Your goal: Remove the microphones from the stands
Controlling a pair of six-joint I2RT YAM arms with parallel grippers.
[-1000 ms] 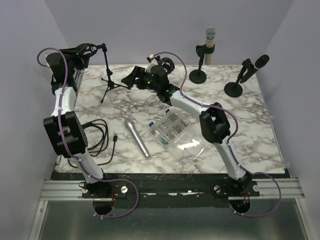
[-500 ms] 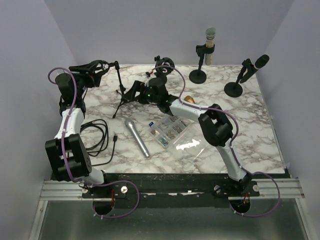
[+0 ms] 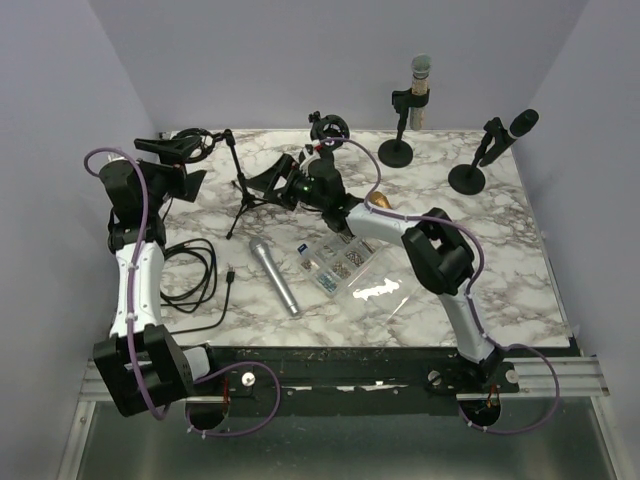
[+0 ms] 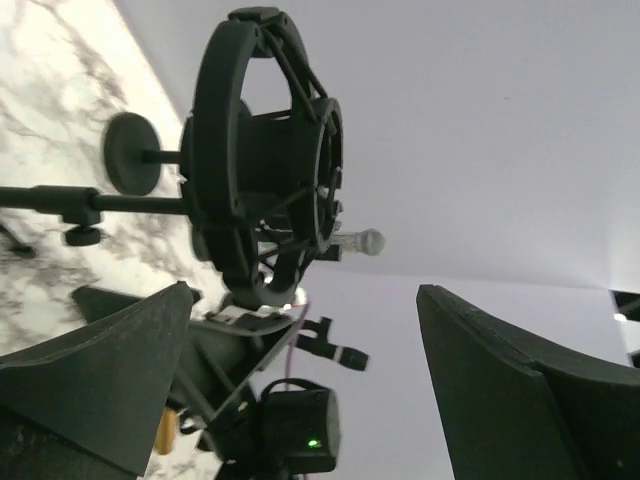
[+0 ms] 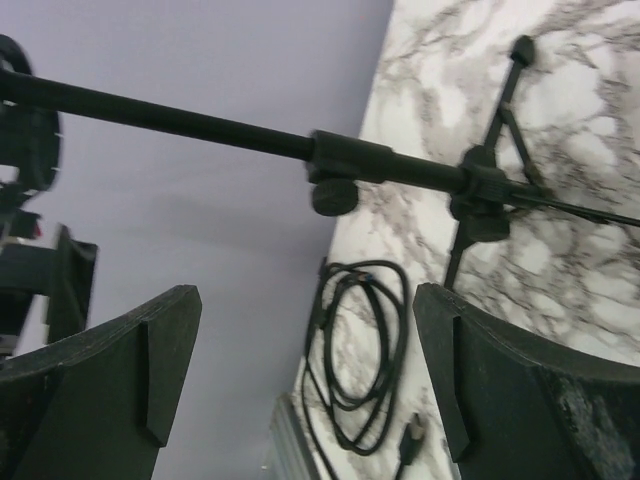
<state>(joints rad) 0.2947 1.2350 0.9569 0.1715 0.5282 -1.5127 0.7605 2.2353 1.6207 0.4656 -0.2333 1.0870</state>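
The robot's right gripper should next close on the knob of the tripod stand, and it's too early to go for the upright microphone [image 3: 420, 78] in its round-base stand, because the gripper is still open and has no hold on the knob.
A silver microphone [image 3: 275, 276] lies flat on the marble table [image 3: 500, 270], apart from both grippers. The black tripod stand [image 3: 243, 190] stands at the back left. Its ring-shaped shock mount [image 4: 260, 150] at the top of the pole is empty. My left gripper [image 3: 185, 160] hangs open just left of the mount [image 3: 207, 140], and nothing lies between its fingers [image 4: 110, 370]. My right gripper [image 3: 272, 172] is open just right of the stand. In the right wrist view the stand's pole [image 5: 390, 165] crosses beyond the open right gripper [image 5: 305, 300], untouched.
Two more microphones stand in round-base stands at the back: one upright [image 3: 420, 85], one tilted [image 3: 520, 125]. A coiled black cable [image 3: 190, 270] lies at the left edge. A clear plastic box of small parts [image 3: 340, 260] sits mid-table.
My left gripper has opened and let go of the stand's top, and its arm has drawn back to the left. The stand shifted right earlier. My right gripper is still open beside it.
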